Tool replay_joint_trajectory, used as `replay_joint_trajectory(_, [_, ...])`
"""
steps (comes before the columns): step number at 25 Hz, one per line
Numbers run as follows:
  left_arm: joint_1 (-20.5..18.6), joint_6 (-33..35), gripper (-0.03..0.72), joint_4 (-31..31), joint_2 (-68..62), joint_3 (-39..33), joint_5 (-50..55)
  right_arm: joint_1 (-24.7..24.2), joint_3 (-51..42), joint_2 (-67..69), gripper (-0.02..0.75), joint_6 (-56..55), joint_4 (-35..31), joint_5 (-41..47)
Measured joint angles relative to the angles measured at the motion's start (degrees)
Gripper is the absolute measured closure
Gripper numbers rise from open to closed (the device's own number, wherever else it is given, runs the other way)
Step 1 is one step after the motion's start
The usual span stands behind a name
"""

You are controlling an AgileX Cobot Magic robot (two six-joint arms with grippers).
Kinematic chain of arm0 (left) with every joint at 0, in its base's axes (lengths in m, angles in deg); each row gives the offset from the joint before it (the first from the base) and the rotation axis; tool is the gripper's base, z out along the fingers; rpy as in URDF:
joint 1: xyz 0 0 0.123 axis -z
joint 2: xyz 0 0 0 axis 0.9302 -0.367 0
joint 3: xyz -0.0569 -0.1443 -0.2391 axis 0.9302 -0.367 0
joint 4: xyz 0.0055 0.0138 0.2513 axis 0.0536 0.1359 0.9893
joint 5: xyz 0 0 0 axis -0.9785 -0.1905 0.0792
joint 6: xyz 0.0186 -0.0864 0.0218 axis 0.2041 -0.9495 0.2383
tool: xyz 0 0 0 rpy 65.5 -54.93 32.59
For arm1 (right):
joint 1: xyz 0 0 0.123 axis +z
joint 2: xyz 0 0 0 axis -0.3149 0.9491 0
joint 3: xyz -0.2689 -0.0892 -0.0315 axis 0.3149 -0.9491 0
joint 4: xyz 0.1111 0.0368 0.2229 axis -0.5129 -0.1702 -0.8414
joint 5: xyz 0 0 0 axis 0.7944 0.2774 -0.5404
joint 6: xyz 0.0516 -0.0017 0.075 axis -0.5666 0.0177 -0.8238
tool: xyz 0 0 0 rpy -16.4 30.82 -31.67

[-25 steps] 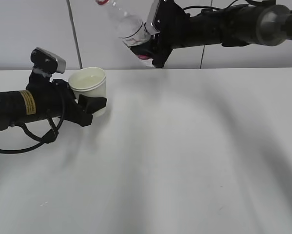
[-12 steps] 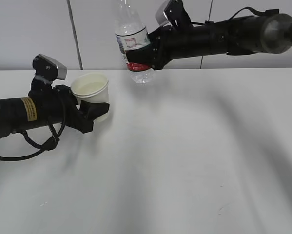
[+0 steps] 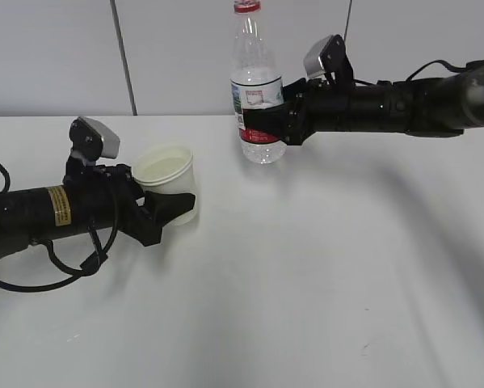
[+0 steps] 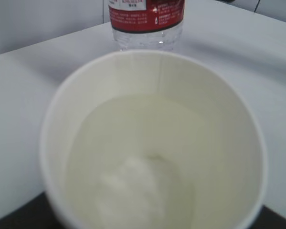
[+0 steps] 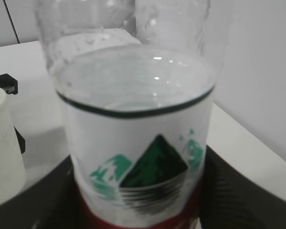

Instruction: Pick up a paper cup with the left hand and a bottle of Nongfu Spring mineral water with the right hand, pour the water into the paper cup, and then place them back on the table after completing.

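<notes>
I should keep lowering the bottle [image 3: 256, 95], upright over open tabletop [image 3: 275, 196] and clear of the paper cup, until its base stands flat, then open my right gripper.
My left hand's gripper [image 3: 174, 204] is shut on the white paper cup [image 3: 168, 183], which stands upright at or just over the table [image 3: 306, 275]; I cannot tell if it touches. The cup fills the left wrist view [image 4: 152, 143] and holds clear water [image 4: 147, 167]. My right hand's gripper [image 3: 263, 121] is shut on the label of the upright Nongfu Spring bottle [image 3: 257, 81], cap off, a red ring at the neck, base still in the air above the tabletop. The bottle fills the right wrist view [image 5: 138, 143], with water in its lower part. It stands behind and to the right of the cup.
A grey panelled wall [image 3: 177, 56] runs along the table's far edge. The cup's side [image 5: 2, 143] shows at the left of the right wrist view. The bottle's base [image 4: 147, 24] shows just beyond the cup in the left wrist view.
The bottle swung from tilted, neck to the upper left, to upright and came down and to the right. My left hand with the cup shifted right and slightly lower.
</notes>
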Motion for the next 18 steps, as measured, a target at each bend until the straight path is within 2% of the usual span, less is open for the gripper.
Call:
replay_joint_trajectory(10, [0.7, 3.5, 0.283, 2.3, -3.0, 0.0, -2.1, -0.4, -11.0, 0.0, 0.29, 20.3, -11.0, -8.3])
replay_joint_trajectory(18, [2.2, 6.1, 0.283, 1.2, -4.4, 0.0, -2.9, -0.5, -18.8, 0.0, 0.29, 30.5, -19.2, -9.3])
